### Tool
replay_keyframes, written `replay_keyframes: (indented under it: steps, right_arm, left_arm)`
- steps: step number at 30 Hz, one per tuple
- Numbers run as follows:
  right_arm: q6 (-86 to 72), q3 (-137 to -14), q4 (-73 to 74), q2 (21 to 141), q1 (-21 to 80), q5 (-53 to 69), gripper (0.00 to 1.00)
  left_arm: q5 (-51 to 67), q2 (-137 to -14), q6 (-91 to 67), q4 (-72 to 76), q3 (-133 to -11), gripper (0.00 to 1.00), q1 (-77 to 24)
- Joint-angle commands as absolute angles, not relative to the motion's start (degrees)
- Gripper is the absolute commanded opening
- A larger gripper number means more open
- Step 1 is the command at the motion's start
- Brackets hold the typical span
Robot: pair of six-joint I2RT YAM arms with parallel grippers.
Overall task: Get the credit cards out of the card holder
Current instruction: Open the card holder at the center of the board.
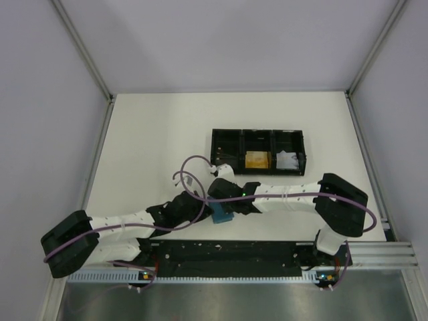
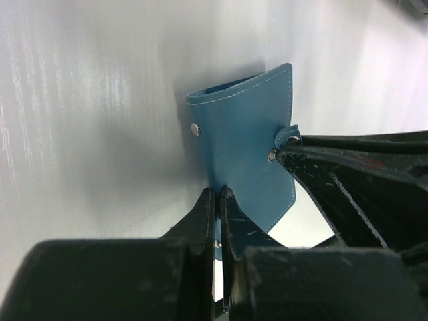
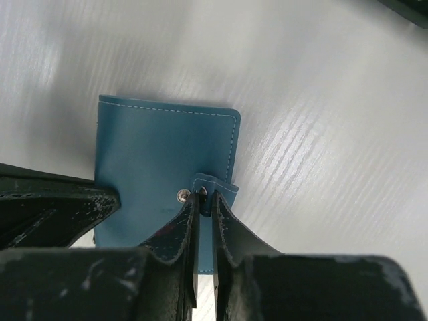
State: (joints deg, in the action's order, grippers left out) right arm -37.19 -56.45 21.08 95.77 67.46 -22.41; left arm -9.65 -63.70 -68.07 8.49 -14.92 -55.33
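Observation:
The card holder's folded edge [image 2: 208,162] is pinched in my left gripper, so I should move my left gripper to the cover's edge [image 3: 232,152] next to the strap and swing the cover open.
The teal card holder [image 1: 222,215] lies folded on the white table near the front edge. It also shows in the left wrist view [image 2: 244,140] and in the right wrist view [image 3: 160,154]. My left gripper [image 2: 217,195] is shut on one edge of it. My right gripper [image 3: 206,199] is shut on its small snap strap [image 3: 224,189], next to a bare metal stud [image 3: 180,194]. No card shows inside the holder. An orange-gold card [image 1: 257,160] lies in the middle compartment of the black tray. The black card is not visible.
The long black three-compartment tray [image 1: 257,136] stands behind the grippers; a white wad of paper [image 1: 289,160] sits in its right compartment. Purple cables [image 1: 190,175] loop over both wrists. A black rail [image 1: 227,253] runs along the near edge.

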Motion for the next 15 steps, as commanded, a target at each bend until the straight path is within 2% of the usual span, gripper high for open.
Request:
replay_keyframes:
  steps: [1, 9, 10, 11, 15]
  right_arm:
    - [-39.99, -53.53, 19.25, 91.42, 66.19, -22.15, 0.04]
    - [-42.36, -43.96, 12.67, 82.36, 60.83, -14.08, 0.00]
    - [-42.80, -42.55, 10.92, 81.74, 60.39, -12.93, 0.00]
    - [-43.06, -41.58, 9.68, 81.30, 60.03, -11.53, 0.00]
    - [-44.55, -38.77, 5.02, 80.95, 59.59, -8.27, 0.00]
  left_arm:
    - [-10.80, -61.44, -66.36, 6.42, -15.47, 0.00, -56.34]
    - [-14.32, -63.10, -61.27, 2.37, -18.45, 0.00, -56.08]
    - [-14.67, -63.37, -60.39, 1.68, -19.15, 0.04, -56.07]
    - [-15.37, -63.46, -59.68, 0.89, -19.77, 0.12, -56.16]
    - [-15.38, -62.93, -55.21, -4.47, -24.25, 0.67, -56.42]
